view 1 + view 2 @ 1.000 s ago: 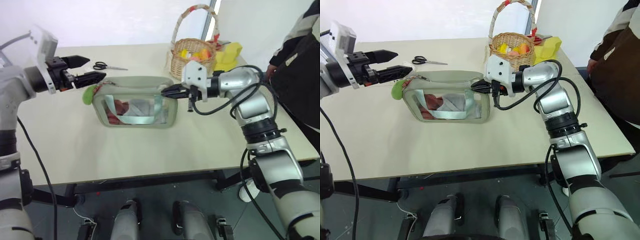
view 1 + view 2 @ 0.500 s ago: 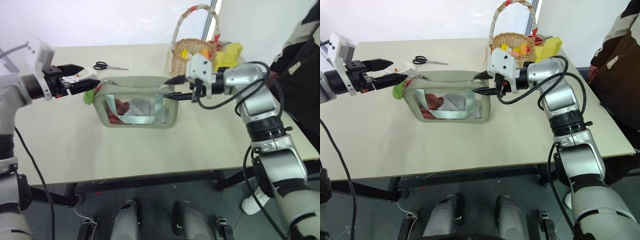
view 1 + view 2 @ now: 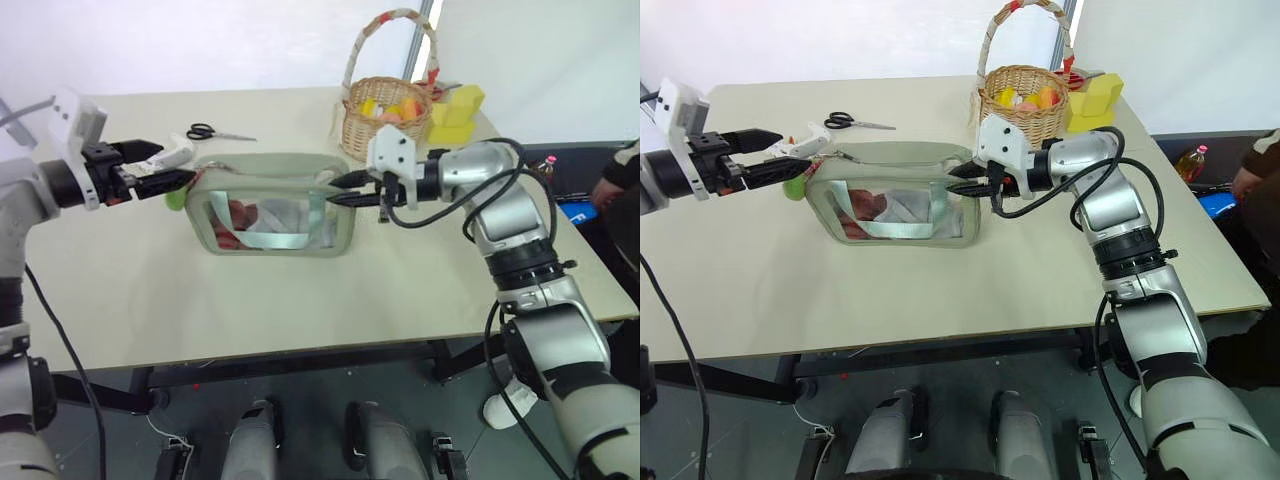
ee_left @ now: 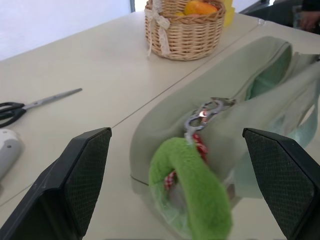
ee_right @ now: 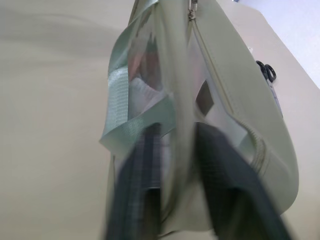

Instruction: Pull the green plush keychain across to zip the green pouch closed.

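My left gripper is still to pinch the pouch's end, which will bunch up into a fold at the pinch because the green pouch's open top has slack edges.
The green pouch stands mid-table with its clear window facing me; its top gapes in the left wrist view. From the zipper pull at its left end hangs the green plush keychain, also visible at the pouch's left corner. My left gripper is open, level with that end, and the keychain lies between its two spread fingers without touching them. At the pouch's right end my right gripper is shut on the fabric edge, one finger on each side.
A wicker basket with yellow sponge blocks beside it stands behind the right arm. Scissors and a white tool lie behind the left gripper. A person is at the far right, off the table.
My right gripper opened, then partly closed around the pouch's right end. My left gripper sank slightly toward the keychain. The person stepped away to the right.
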You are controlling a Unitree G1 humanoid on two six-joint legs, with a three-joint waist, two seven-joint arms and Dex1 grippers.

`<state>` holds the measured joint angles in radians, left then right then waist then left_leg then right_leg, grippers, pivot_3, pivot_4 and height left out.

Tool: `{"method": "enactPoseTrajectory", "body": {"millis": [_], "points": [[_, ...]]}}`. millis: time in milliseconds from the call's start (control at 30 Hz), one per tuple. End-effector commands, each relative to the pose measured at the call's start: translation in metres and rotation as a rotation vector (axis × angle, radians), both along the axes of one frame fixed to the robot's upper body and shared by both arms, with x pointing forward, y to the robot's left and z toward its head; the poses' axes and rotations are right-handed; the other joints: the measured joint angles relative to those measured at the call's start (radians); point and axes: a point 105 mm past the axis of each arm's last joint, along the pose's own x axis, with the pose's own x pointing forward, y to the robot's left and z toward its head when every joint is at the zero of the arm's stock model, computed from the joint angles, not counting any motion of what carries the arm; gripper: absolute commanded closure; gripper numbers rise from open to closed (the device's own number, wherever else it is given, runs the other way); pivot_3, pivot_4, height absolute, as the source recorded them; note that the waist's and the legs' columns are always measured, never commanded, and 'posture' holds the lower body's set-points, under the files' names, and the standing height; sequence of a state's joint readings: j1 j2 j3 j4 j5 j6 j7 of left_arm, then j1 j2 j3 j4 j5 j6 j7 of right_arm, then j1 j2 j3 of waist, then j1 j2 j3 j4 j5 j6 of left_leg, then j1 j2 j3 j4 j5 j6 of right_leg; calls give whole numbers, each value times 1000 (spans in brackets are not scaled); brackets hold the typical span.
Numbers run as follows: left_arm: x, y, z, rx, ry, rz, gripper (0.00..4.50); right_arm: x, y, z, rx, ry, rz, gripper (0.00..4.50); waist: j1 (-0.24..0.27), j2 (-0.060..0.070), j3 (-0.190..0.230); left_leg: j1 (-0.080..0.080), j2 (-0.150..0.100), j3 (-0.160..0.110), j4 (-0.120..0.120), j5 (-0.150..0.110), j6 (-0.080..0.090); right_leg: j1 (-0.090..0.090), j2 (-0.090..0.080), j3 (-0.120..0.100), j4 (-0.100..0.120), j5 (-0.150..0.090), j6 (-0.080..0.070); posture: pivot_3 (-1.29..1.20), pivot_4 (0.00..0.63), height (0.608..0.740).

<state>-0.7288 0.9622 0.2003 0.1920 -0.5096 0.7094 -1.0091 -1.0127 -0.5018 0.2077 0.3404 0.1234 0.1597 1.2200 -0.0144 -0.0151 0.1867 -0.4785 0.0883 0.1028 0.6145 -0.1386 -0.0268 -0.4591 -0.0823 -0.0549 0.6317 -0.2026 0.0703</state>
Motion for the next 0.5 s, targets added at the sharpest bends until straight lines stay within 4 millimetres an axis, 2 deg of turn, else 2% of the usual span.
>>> {"method": "enactPoseTrajectory", "body": {"millis": [33,167,267,367,500], "points": [[-5,3,4,6,-27,1,0,-3,2,10,14,-43,20,4461,0,0,0,0,0,0,0,0,0,0,0,0,0,0,0,0,150,740],[-9,-3,-10,33,15,-33,0,-2,2,10,2,-67,12,4461,0,0,0,0,0,0,0,0,0,0,0,0,0,0,0,0,150,740],[-11,-1,-9,29,13,-24,0,-2,1,10,-2,-69,13,4461,0,0,0,0,0,0,0,0,0,0,0,0,0,0,0,0,150,740],[-13,5,-3,26,11,-12,828,-2,0,9,-7,-73,9,4500,0,0,0,0,0,0,0,0,0,0,0,0,0,0,0,0,150,740],[-17,3,-7,41,26,-38,2908,-2,-1,9,-9,-75,7,4500,0,0,0,0,0,0,0,0,0,0,0,0,0,0,0,0,150,740]]}}
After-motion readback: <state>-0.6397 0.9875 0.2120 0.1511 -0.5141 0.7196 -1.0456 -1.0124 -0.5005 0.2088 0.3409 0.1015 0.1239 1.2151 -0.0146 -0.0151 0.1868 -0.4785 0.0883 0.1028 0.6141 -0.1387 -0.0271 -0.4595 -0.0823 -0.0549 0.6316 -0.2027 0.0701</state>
